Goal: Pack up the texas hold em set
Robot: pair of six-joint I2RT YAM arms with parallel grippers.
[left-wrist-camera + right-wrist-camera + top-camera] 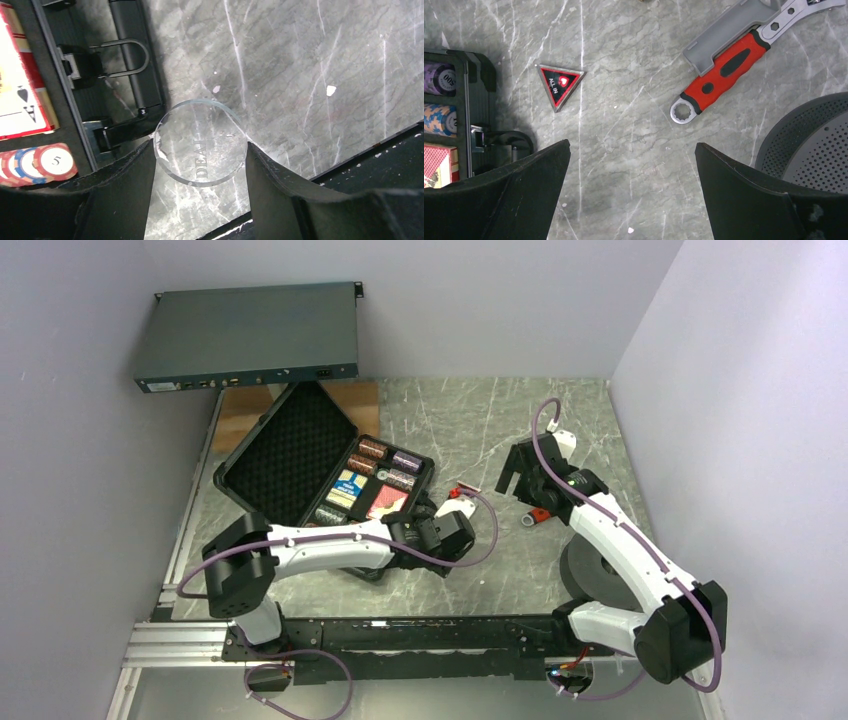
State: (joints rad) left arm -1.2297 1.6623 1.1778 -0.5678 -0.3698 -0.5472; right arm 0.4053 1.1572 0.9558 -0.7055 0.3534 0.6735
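Note:
The left gripper has the clear disc (200,143) held flat by the disc's rim, and the blue/yellow card box (347,488) is uncovered. The left gripper should keep going to that box and let go there.
The black case (290,445) lies open at the left, its foam lid raised; its tray holds chip rolls (390,465), a blue/yellow card box (347,486) and a red card box (387,502). My left gripper (458,532) is by the case's near right corner. In the left wrist view it (200,150) is shut on a clear round disc (200,142) engraved "DEAL", just above the table beside the case handle (135,55). My right gripper (515,472) (631,150) is open and empty over bare table. A red-and-black triangular "ALL IN" token (559,84) lies on the table ahead of it.
A red-handled wrench (724,70) (535,518) lies to the right of the token. A round perforated grey disc (809,145) (590,570) sits near the right arm. A flat dark rack unit (250,337) stands at the back left. Walls close off the left and right sides.

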